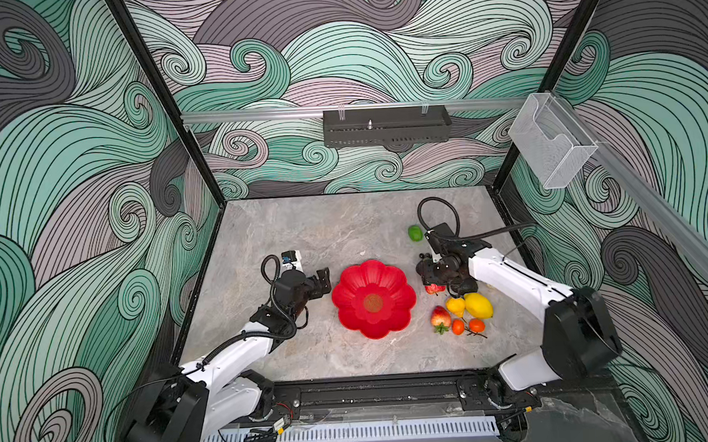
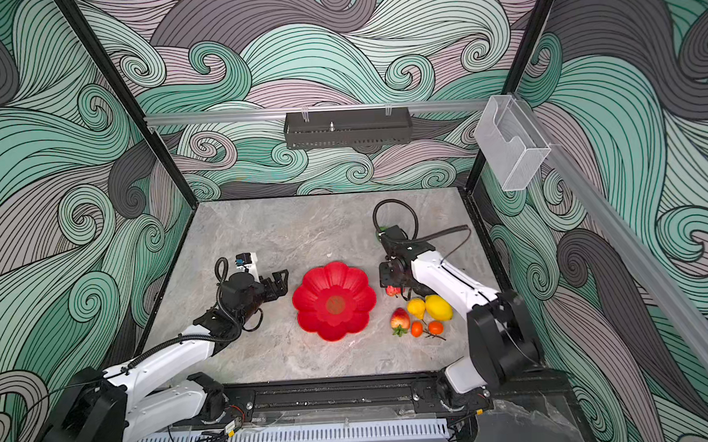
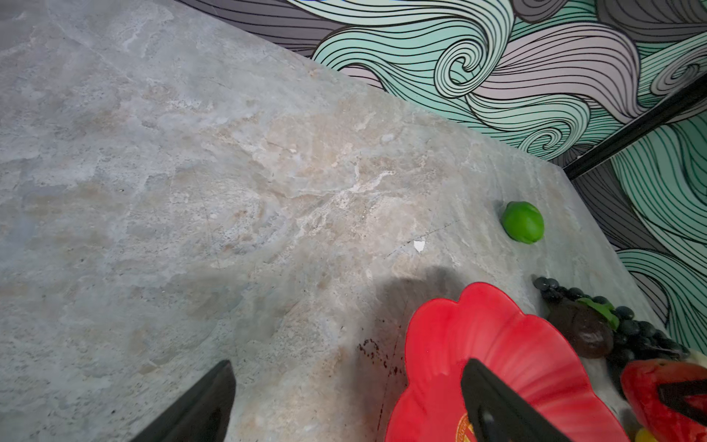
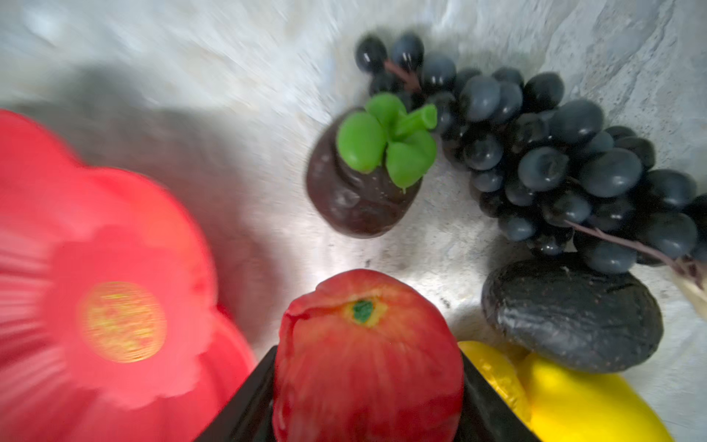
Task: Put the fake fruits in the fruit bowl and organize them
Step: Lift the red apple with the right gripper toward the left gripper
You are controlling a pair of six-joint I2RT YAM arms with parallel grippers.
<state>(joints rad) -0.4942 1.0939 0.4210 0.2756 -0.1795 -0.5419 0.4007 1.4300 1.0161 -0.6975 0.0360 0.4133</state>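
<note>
I should keep moving my left gripper over the empty bowl [image 1: 374, 300] until its fingers close on the apple, because the red apple [image 1: 435, 289] sticks out past my right gripper's fingers.
The red scalloped fruit bowl [image 1: 373, 300] [image 2: 333, 302] sits mid-table with nothing in it. My right gripper [image 1: 432, 282] [image 4: 367, 402] is just right of the bowl, shut on a red apple [image 4: 367, 356] [image 1: 434, 288] with a jaw pressed on each side. Behind the apple lie a mangosteen [image 4: 363, 183], a dark grape bunch [image 4: 554, 160] and an avocado [image 4: 570, 317]. Nearer the front are two lemons [image 1: 478, 305], a strawberry [image 1: 440, 317] and two tangerines [image 1: 477, 325]. A lime [image 1: 415, 233] [image 3: 523, 222] lies farther back. My left gripper [image 1: 324, 279] [image 3: 348, 363] hangs open and empty at the bowl's left rim.
Patterned walls enclose the marble table [image 1: 303, 233] on three sides. A black rack [image 1: 387, 124] hangs on the back wall and a white wire-mesh holder [image 1: 552, 141] on the right rail. A black rail [image 1: 378, 391] runs along the front edge.
</note>
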